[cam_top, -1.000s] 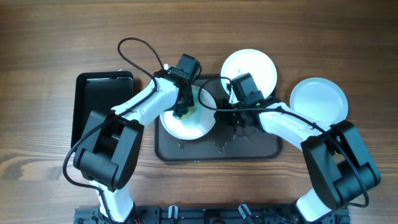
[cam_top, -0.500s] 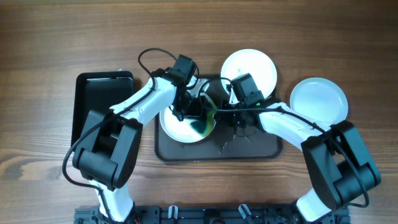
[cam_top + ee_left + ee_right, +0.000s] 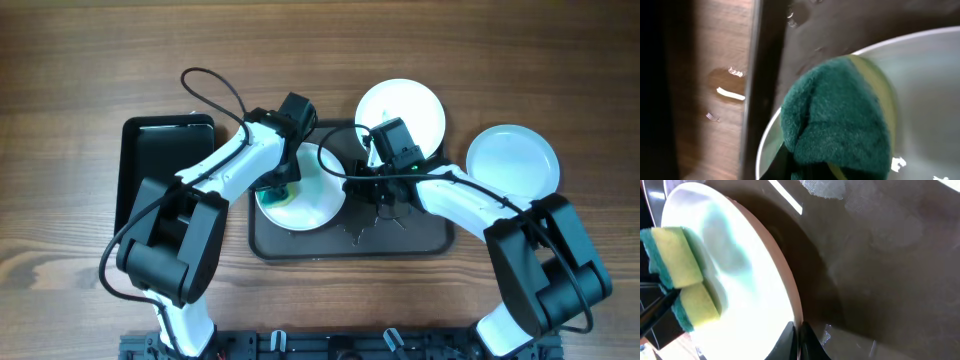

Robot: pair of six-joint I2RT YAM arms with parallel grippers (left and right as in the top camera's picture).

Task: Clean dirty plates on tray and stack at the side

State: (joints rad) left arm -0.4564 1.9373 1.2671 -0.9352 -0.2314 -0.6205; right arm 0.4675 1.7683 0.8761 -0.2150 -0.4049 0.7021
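Note:
My left gripper should wipe back across the plate toward the plate's rim (image 3: 337,190) by my right gripper, because the sponge already covers the plate's rim (image 3: 263,203) beside the tray's edge.
A white plate (image 3: 305,195) sits on the dark brown tray (image 3: 420,235). My left gripper (image 3: 281,183) is shut on a green and yellow sponge (image 3: 840,122) and presses it on the plate's left part. The plate (image 3: 925,85) fills the right of the left wrist view. My right gripper (image 3: 797,330) is shut on the plate's right rim (image 3: 785,287), holding it tilted; the sponge (image 3: 682,272) shows at the plate's far side. One clean white plate (image 3: 400,110) (image 3: 512,160) lies on the table to the right, and another rests on the tray's back edge.
A black tray (image 3: 150,170) lies at the left on the wooden table. Black cables loop over the left arm. Water drops and smears show on the brown tray (image 3: 880,255) and on the wood (image 3: 727,87).
My left gripper has swept the sponge from the plate's right part back to its left part. The right gripper has kept its hold on the rim.

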